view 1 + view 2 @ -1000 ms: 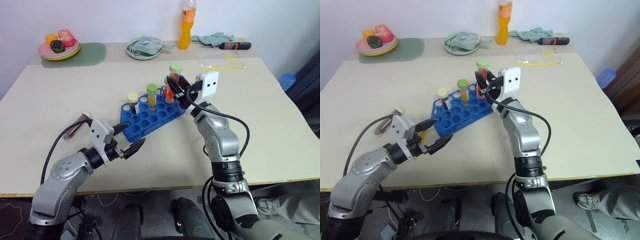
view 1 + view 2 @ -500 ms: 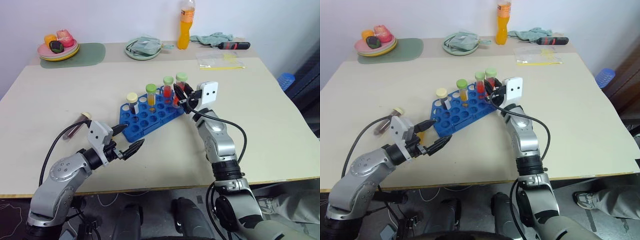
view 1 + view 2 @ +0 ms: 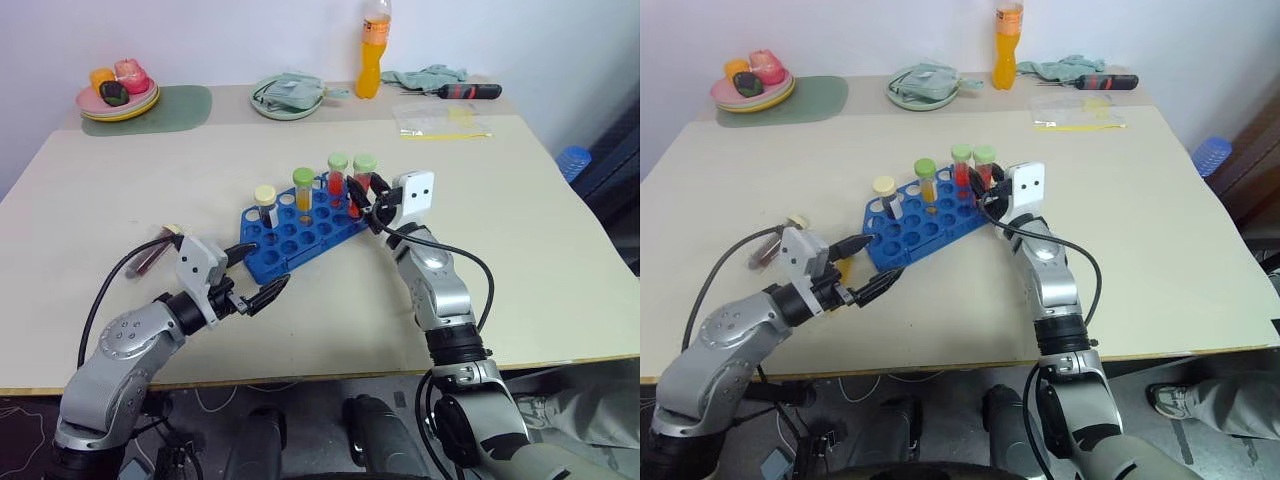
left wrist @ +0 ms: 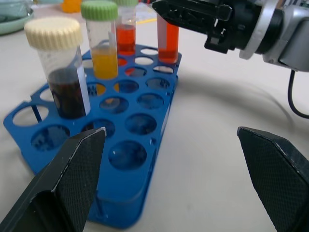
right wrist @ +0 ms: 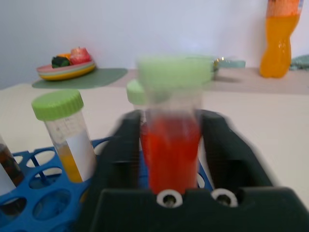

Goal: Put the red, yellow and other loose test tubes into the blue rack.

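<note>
My empty left gripper is reaching past the loose yellow tube [image 3: 844,270] to the blue rack's near corner [image 3: 886,262]. It should pull back and pick up the tube.
The blue rack [image 3: 300,228] lies mid-table. Four tubes stand in it: a dark one with a cream cap [image 3: 265,203], a yellow one with a green cap [image 3: 303,188] and two red ones with green caps, the rightmost in the near row. My right gripper [image 3: 368,195] is around the rightmost red tube [image 5: 170,145], which stands upright in a hole at the rack's right end. The left gripper [image 3: 265,268] hovers open and empty just in front of the rack's near corner. A loose dark tube with a cream cap [image 3: 152,255] lies on the table to the left, behind my left arm.
Along the table's far edge stand an orange drink bottle [image 3: 375,45], a plate of toy food [image 3: 118,97] on a green mat, a bowl with a cloth [image 3: 288,97], a screwdriver [image 3: 468,91] and a plastic bag [image 3: 440,120].
The right gripper came down with the red tube and set it into a rack hole beside the other red tube. The left arm stayed where it was.
</note>
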Action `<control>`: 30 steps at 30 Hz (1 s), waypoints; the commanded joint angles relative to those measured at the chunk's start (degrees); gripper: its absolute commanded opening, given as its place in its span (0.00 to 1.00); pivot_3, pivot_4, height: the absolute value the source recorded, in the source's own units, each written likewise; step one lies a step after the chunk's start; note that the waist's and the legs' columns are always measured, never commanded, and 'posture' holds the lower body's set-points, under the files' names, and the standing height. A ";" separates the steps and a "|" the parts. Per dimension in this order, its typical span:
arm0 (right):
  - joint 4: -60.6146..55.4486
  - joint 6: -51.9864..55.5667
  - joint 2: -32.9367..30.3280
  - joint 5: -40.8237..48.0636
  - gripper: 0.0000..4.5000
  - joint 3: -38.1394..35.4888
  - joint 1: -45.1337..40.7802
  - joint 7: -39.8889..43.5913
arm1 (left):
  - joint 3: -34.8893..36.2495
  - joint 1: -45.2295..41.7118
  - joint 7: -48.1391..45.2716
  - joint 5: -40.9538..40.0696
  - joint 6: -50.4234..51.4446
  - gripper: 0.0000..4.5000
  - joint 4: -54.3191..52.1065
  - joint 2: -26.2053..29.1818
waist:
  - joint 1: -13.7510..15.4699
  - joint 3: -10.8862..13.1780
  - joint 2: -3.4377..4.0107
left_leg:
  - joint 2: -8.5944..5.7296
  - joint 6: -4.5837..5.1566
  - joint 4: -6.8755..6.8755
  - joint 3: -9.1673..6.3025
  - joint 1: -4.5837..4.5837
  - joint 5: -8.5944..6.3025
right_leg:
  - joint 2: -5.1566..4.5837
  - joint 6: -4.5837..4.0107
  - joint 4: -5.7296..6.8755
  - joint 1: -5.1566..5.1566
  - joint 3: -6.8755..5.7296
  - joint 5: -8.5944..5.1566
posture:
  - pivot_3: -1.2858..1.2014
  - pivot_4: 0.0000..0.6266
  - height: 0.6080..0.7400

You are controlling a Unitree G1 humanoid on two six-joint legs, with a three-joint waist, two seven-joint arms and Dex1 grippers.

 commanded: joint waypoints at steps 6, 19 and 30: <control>-7.97 -1.00 -2.54 1.66 0.98 -0.09 -2.52 1.89 | 14.47 -4.65 7.48 -13.94 13.76 1.00 -3.70 4.21 | -0.04 0.01 0.00 | 0.02 0.00 0.00 -0.03 0.00 0.00 | 0.02 0.00 0.02 0.00 -0.01 0.00 | 0.52 0.24 1.00; -30.47 17.26 -25.56 18.41 0.98 4.54 0.52 33.25 | 11.55 -22.88 19.05 -30.15 61.44 1.00 10.04 28.44 | -0.09 0.06 -0.02 | -0.02 0.01 -0.01 -0.16 0.02 -0.01 | 0.03 0.02 -0.03 0.08 -0.13 -0.01 | 0.52 0.24 1.00; -37.15 22.97 -28.60 22.89 0.98 7.07 2.55 37.17 | 3.15 -33.13 65.84 -55.66 61.44 1.00 20.41 16.05 | 0.14 0.06 -0.07 | -0.01 0.00 0.03 -0.21 0.00 0.00 | -0.07 0.02 -0.01 0.06 -0.11 -0.01 | 0.52 0.24 1.00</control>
